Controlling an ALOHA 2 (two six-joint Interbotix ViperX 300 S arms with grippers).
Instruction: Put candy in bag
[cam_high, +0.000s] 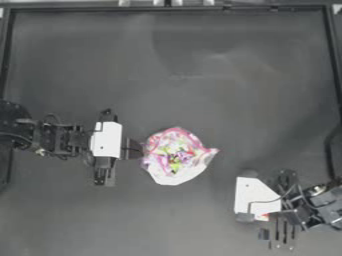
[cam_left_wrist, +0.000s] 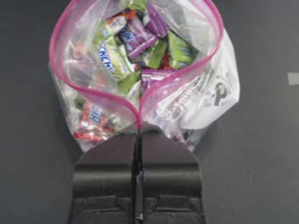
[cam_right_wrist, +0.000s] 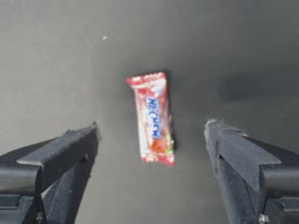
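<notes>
Sweets (cam_high: 175, 154) crowd the bag's gaping opening, so I expect the candy (cam_right_wrist: 153, 118) to end up lying on top of them, still in view, when the robot drops it in.
The bag (cam_high: 175, 155) lies at the table's middle, a clear zip bag with a pink seal strip, its mouth gaping and multicoloured sweets inside (cam_left_wrist: 137, 48). My left gripper (cam_left_wrist: 139, 131) is shut on the bag's pinched rim at its left edge (cam_high: 135, 149). The candy (cam_right_wrist: 154, 118), a small red-pink wrapper with blue lettering, lies flat on the dark table. My right gripper (cam_right_wrist: 152, 127) hovers over it, open, one jaw on either side and neither touching. In the top view the right arm's wrist (cam_high: 255, 199) covers the candy, at the lower right.
A raised frame (cam_high: 167, 8) borders the dark table at the back and sides. Bare tabletop separates the bag from the right arm.
</notes>
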